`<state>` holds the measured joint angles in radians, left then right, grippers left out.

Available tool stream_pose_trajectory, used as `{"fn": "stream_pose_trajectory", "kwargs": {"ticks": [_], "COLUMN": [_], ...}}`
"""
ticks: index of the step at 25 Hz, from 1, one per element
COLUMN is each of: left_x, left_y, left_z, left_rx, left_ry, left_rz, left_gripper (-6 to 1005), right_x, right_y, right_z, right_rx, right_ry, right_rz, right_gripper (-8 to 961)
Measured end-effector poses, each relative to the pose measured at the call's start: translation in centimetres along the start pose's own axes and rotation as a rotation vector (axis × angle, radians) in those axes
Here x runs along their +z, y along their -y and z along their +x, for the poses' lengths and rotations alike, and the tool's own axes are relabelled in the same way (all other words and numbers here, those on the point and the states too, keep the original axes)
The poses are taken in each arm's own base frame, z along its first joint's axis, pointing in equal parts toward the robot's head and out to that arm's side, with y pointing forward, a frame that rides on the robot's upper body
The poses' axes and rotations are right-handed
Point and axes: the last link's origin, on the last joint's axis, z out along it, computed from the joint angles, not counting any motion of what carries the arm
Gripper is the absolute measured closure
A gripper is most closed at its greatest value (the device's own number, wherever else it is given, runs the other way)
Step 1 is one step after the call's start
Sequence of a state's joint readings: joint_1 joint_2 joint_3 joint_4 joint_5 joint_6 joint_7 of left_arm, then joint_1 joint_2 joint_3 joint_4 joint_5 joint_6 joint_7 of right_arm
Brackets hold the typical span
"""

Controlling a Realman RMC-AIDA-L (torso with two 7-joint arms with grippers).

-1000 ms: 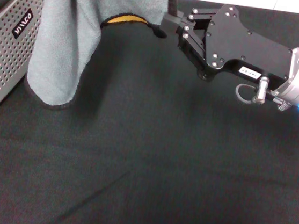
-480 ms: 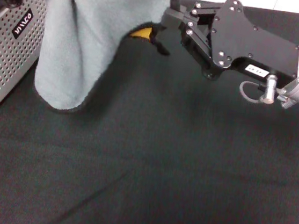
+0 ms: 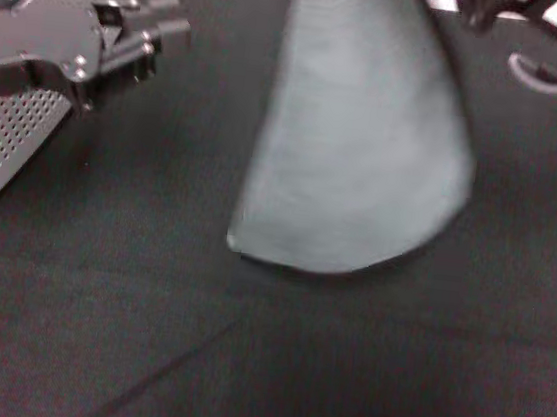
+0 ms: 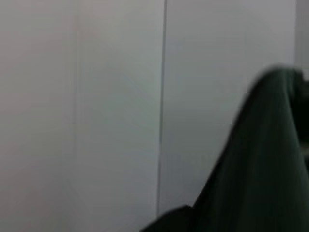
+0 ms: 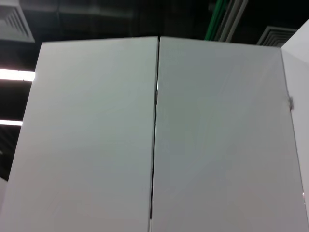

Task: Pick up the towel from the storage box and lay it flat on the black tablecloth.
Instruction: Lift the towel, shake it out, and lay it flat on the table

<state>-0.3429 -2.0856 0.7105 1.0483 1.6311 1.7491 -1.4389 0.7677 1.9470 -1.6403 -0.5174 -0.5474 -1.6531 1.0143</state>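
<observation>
The towel (image 3: 361,147) is hanging from my right gripper alone, so this gripper should swing it beside the storage box, where my left gripper can reach its lower edge.
The towel (image 3: 355,157) hangs in mid-air over the middle of the black tablecloth (image 3: 360,379), its grey-green side facing me. Its rounded lower edge is close to the cloth. It hangs from my right gripper (image 3: 473,1), at the picture's top edge, which is shut on the towel's upper part; the fingertips are cut off from view. My left gripper (image 3: 167,23) is at the upper left, in front of the storage box (image 3: 5,132), open and holding nothing, well clear of the towel. In the left wrist view the towel (image 4: 260,159) shows as a dark drape.
The perforated grey box stands at the left edge of the table. Black cloth stretches wide in front of and to the right of the towel. A faint crease (image 3: 170,367) runs across it. The right wrist view shows white wall panels (image 5: 154,145) and the dark ceiling above them.
The left gripper has let go of the towel and dropped lower, in front of the box. The right gripper has risen and carried the towel right, so it now hangs over the cloth's middle.
</observation>
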Motion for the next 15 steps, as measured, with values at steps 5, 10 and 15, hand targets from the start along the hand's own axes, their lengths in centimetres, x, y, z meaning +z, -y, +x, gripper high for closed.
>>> {"fn": "stream_pose_trajectory", "kwargs": {"ticks": [5,10,15], "left_x": [-0.1,-0.9,-1.6], "left_y": [-0.4,-0.8,-0.5], "left_z": [-0.8,-1.6,-1.7], "left_rx": [-0.026,-0.01,-0.018], "left_ry": [0.001,-0.092,-0.166], "left_rz": [-0.002,0.041,0.097], "left_gripper": [727,667,487], "right_x": [0.4,0.4,0.0], "right_y": [0.6,0.8,-0.2], "right_z": [-1.8,-2.4,-1.9], "right_rx": [0.007,-0.004,0.0], "right_ry": [0.035,0.05,-0.03], "right_rz": [-0.009,0.0,-0.091], "right_gripper": [952,952,951]}}
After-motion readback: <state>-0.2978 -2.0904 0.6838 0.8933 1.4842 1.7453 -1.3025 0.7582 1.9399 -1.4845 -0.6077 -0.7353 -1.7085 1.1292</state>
